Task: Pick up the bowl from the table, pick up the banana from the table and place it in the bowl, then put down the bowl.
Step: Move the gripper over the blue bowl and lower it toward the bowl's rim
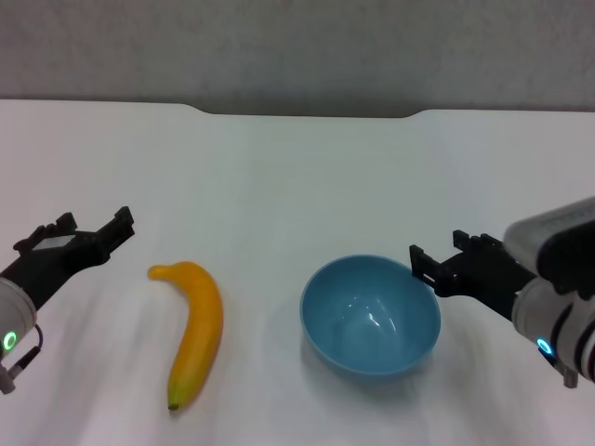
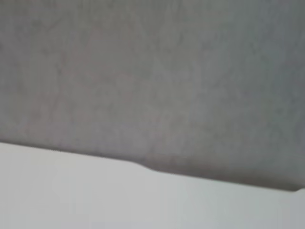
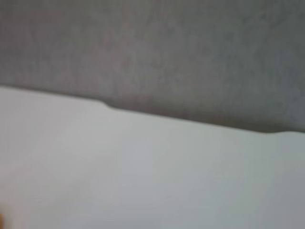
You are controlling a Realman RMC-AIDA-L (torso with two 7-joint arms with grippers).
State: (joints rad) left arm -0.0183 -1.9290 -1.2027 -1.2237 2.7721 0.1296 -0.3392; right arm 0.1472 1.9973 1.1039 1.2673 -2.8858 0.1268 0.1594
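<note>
My right gripper needs to come back and down from its spot high by the bowl's far rim [image 1: 403,266], so it can grip the rim's side [image 1: 437,314] nearest it before it lifts the bowl.
The light-blue bowl [image 1: 370,314] stands upright and empty on the white table [image 1: 297,177], right of centre near the front. The yellow-orange banana [image 1: 197,330] lies on the table to its left, its dark tip toward the front. My right gripper [image 1: 441,251] hovers just right of the bowl's rim, open and empty. My left gripper [image 1: 93,226] is open and empty, left of the banana's far end. Neither wrist view shows the bowl or any fingers.
The table's far edge has a shallow notch [image 1: 307,113] in front of a grey wall [image 1: 297,46]. The left wrist view shows only the table [image 2: 95,200] and the wall [image 2: 152,71]; the right wrist view shows the same table [image 3: 143,176].
</note>
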